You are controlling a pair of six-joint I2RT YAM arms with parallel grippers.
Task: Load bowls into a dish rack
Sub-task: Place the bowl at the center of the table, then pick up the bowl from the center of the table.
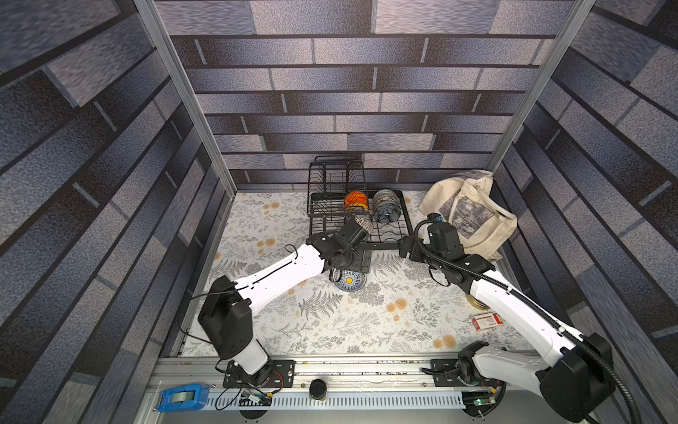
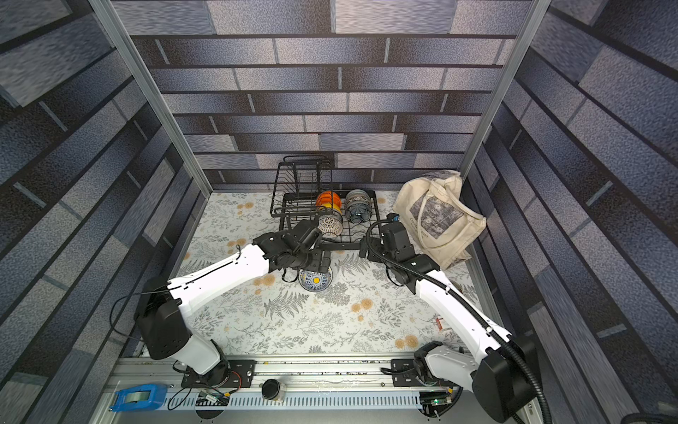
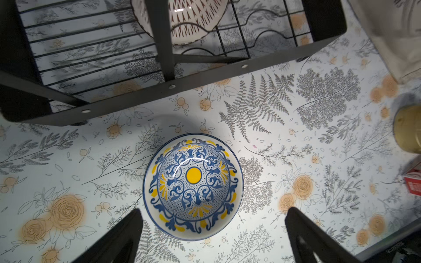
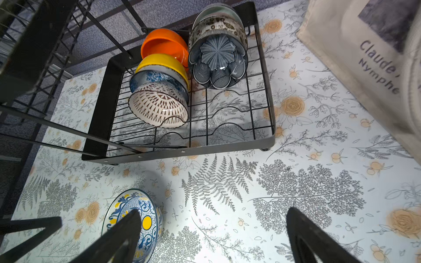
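Observation:
The free slots (image 4: 230, 112) in front of the dark blue-grey bowl are on the side of my right gripper, so next my right gripper grabs the blue-yellow patterned bowl's rim (image 3: 240, 186).
A blue-yellow patterned bowl (image 3: 193, 186) stands upright on the floral table, just in front of the dish rack (image 1: 406, 224). My left gripper (image 3: 215, 210) hangs open above this bowl (image 1: 350, 281) and holds nothing. My right gripper (image 4: 213, 210) is open and empty, beside the rack's front right corner. In the rack's base one row holds the orange bowl (image 4: 163, 45), yellow bowl (image 4: 164, 65), blue-and-white floral bowl (image 4: 155, 77) and white lattice bowl (image 4: 159, 107), all on edge. Beside them stand a dark blue-grey bowl (image 4: 217, 61) and a leafy-patterned bowl (image 4: 218, 25).
The rack's raised basket (image 1: 335, 180) stands at the back left. A cream tote bag (image 1: 473, 213) leans at the back right. A gold tin (image 3: 407, 129) and a red box (image 1: 486, 322) lie under the right arm. A blue tape dispenser (image 1: 183, 397) sits on the front rail.

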